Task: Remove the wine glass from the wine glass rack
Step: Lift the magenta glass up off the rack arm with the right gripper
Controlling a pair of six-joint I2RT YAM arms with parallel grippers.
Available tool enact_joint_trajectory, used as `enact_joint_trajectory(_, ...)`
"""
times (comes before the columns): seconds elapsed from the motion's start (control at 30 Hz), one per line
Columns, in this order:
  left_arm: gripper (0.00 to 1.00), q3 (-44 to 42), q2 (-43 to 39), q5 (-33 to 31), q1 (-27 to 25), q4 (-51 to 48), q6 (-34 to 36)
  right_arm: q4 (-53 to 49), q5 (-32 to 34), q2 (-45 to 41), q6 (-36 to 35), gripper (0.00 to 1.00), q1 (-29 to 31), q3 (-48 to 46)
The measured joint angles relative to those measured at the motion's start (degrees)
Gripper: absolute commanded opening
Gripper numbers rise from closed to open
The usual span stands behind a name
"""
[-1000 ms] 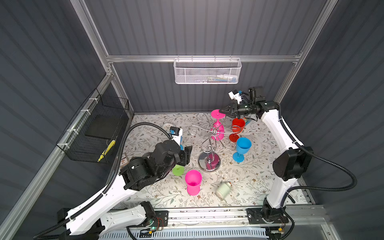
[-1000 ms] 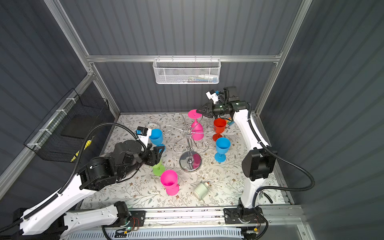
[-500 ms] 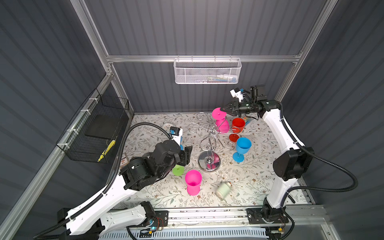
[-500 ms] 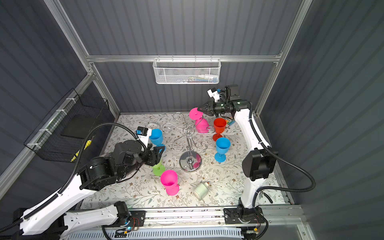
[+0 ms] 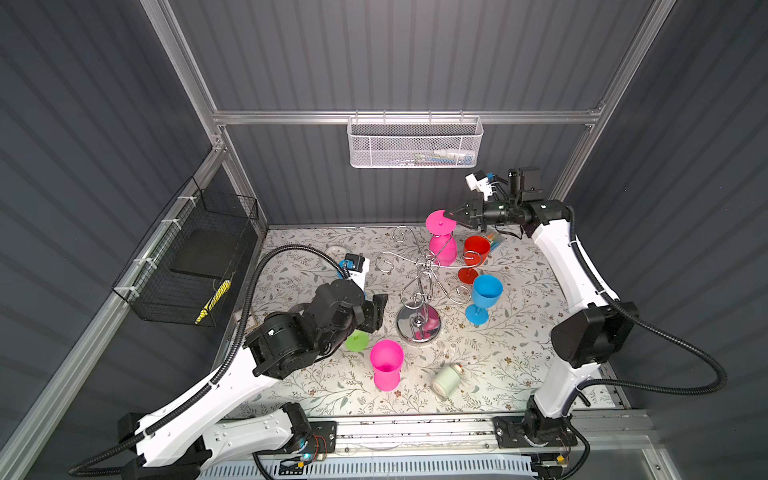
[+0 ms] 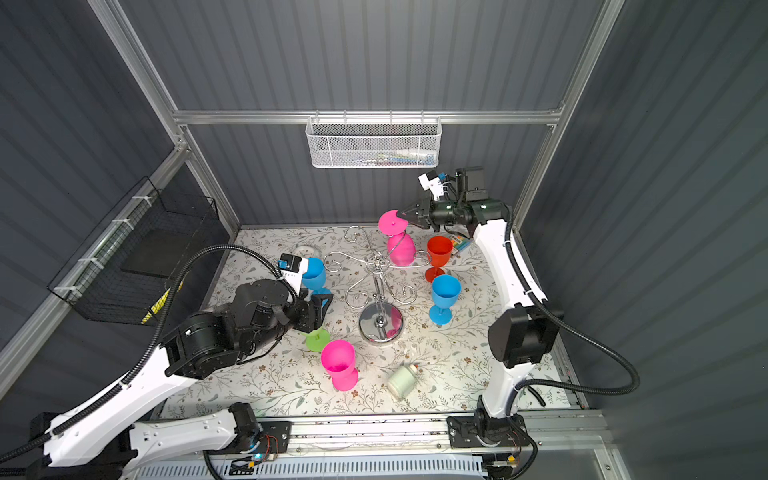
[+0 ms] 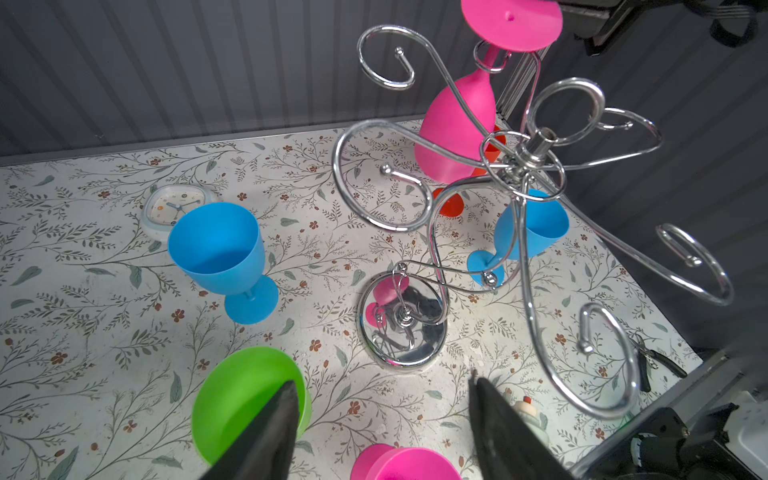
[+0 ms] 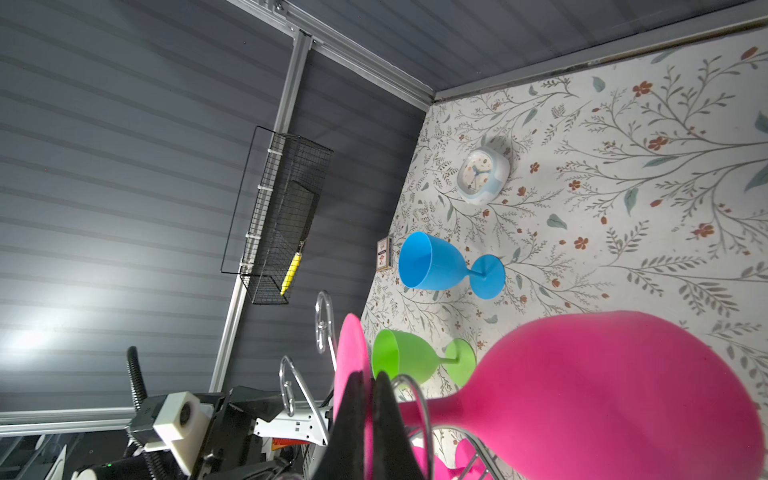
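Note:
The stem of the pink wine glass is inside the scroll arm's loop point(image 7: 491, 59). My right gripper should first gently move the foot point(image 5: 439, 221) toward my left gripper's side, and then lift it clear.
A pink wine glass point(image 5: 443, 248) point(image 6: 401, 249) hangs upside down, tilted, at the back of the chrome wine glass rack point(image 5: 417, 325) point(image 6: 380, 325), its stem still inside a scroll arm's loop. My right gripper point(image 5: 451, 214) point(image 6: 401, 215) point(image 8: 368, 376) is shut on the rim of the glass's round foot. The right wrist view shows the pink bowl point(image 8: 602, 395) close by. My left gripper point(image 5: 374, 311) point(image 7: 382, 380) stands open and empty, raised high at the rack's left over a green glass point(image 7: 232, 399). The hanging glass point(image 7: 453, 124) and the rack's mirror base point(image 7: 401, 332) appear in the left wrist view.
Red point(image 5: 476, 248), blue point(image 5: 486, 291) and pink point(image 5: 386, 361) glasses stand upright around the rack, and another blue one point(image 6: 313, 272) stands beside my left arm. A white jar point(image 5: 446, 376) lies in front. A clock point(image 7: 174, 208) lies at the back left. Wire baskets hang on the walls.
My right gripper has shut on the pink glass's foot. The glass has tilted, its bowl swinging toward the back wall. The left arm has moved slightly to the right.

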Motion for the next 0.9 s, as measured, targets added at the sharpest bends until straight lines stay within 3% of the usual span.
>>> enact_joint_trajectory(0.9,0.67,-1.2,-2.1,0.6,0.0,0.0,-1.0,3.7,0.0,-7.7,3.6,0.0,-0.7,-10.4)
